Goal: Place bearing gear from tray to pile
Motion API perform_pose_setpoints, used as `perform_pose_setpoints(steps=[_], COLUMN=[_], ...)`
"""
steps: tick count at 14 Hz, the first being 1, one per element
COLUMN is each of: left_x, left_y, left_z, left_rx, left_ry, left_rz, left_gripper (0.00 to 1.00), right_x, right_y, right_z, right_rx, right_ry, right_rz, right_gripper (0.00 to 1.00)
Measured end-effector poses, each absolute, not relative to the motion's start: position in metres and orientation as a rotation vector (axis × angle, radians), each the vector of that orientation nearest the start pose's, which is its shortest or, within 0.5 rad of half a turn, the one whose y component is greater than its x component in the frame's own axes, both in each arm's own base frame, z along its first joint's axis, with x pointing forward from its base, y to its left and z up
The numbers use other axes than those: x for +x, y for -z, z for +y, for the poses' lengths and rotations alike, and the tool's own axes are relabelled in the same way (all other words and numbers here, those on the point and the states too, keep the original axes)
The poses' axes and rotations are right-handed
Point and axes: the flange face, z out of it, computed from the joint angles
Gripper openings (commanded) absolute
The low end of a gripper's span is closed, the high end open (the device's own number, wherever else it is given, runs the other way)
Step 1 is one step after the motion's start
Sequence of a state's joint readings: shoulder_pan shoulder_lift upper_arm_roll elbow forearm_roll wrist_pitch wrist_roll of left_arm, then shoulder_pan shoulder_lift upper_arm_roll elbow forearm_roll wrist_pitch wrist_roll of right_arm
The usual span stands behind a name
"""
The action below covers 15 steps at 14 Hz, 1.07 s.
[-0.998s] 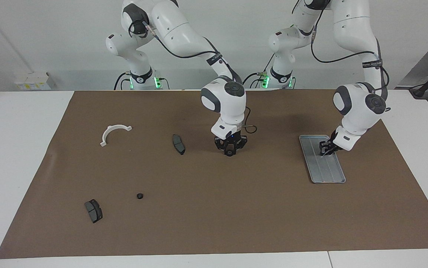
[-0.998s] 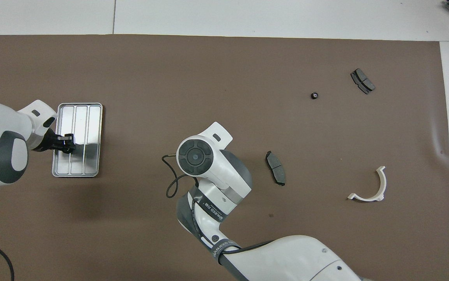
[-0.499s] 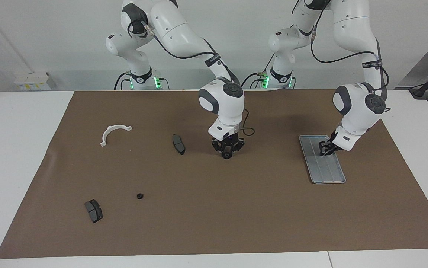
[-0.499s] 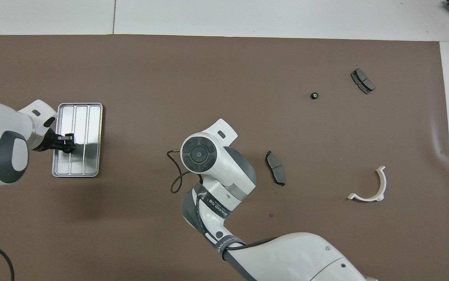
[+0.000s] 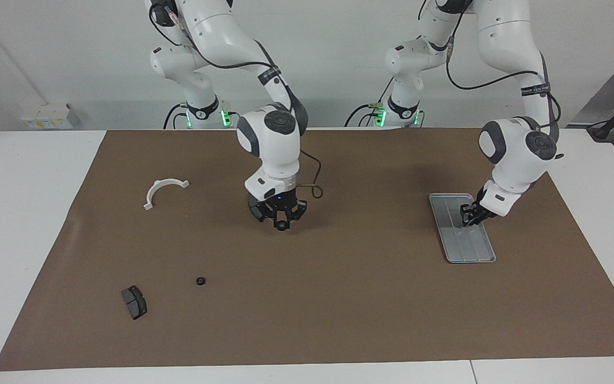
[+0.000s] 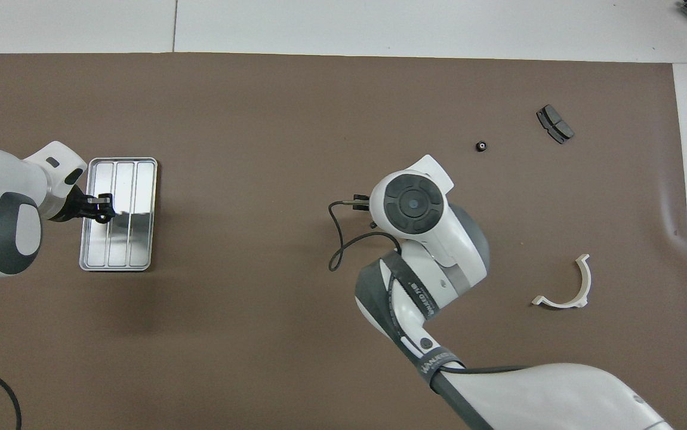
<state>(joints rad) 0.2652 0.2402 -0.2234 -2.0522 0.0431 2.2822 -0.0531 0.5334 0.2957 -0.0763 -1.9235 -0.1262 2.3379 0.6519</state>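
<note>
I keep moving my right gripper, which holds a bearing gear [image 5: 281,225], to the mat [image 6: 556,223] beside the white bracket until the gear lies flat, because that spot is free.
The silver tray [image 5: 472,250] [image 6: 140,251] lies toward the left arm's end of the table. My left gripper [image 5: 469,216] [image 6: 103,206] hangs low over it, fingertips together; I cannot tell whether they hold anything. A small black bearing gear [image 5: 200,280] [image 6: 481,146] lies on the mat among the pile: a white half-ring bracket [image 5: 164,188] [image 6: 579,286] and a dark brake pad [image 5: 134,302] [image 6: 554,123]. My right gripper [image 5: 282,224] is partly open just above the mat, beside a second brake pad [image 5: 254,209] that it mostly covers. In the overhead view its wrist hides the fingers.
A brown mat [image 5: 371,314] covers most of the white table. A black cable [image 5: 312,189] loops off the right wrist. The wide stretch of mat between the tray and the pile is bare.
The right arm has swung from mid-table toward the pile and now covers the brake pad. The left gripper has shifted slightly along the tray, away from the robots.
</note>
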Motion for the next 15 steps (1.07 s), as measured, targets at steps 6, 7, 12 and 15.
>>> perform_pose_setpoints(steps=[6,7,12,15], left_x=[0.580,0.575,0.535,0.508], left_y=[-0.341,-0.342,-0.345,-0.344], left_z=[-0.107,-0.132,-0.252,-0.325], left_rx=[-3.124,-3.115,-3.083,-3.135], left_ry=[-0.058,-0.059,-0.034,0.063], left_rz=[-0.397,-0.449,-0.649,-0.746], left_gripper=[0.00,0.00,0.00,0.00], right_x=[0.565,0.567,0.562,0.559], right_y=[-0.344,-0.340,-0.324,-0.316], right_z=[0.106,0.079,0.000,-0.029], right_rx=[-3.228,-3.234,-3.244,-3.245], right_ry=[0.136,0.117,0.036,0.019], right_rz=[-0.024,-0.044,-0.044,-0.021], right_gripper=[0.00,0.00,0.03,0.15])
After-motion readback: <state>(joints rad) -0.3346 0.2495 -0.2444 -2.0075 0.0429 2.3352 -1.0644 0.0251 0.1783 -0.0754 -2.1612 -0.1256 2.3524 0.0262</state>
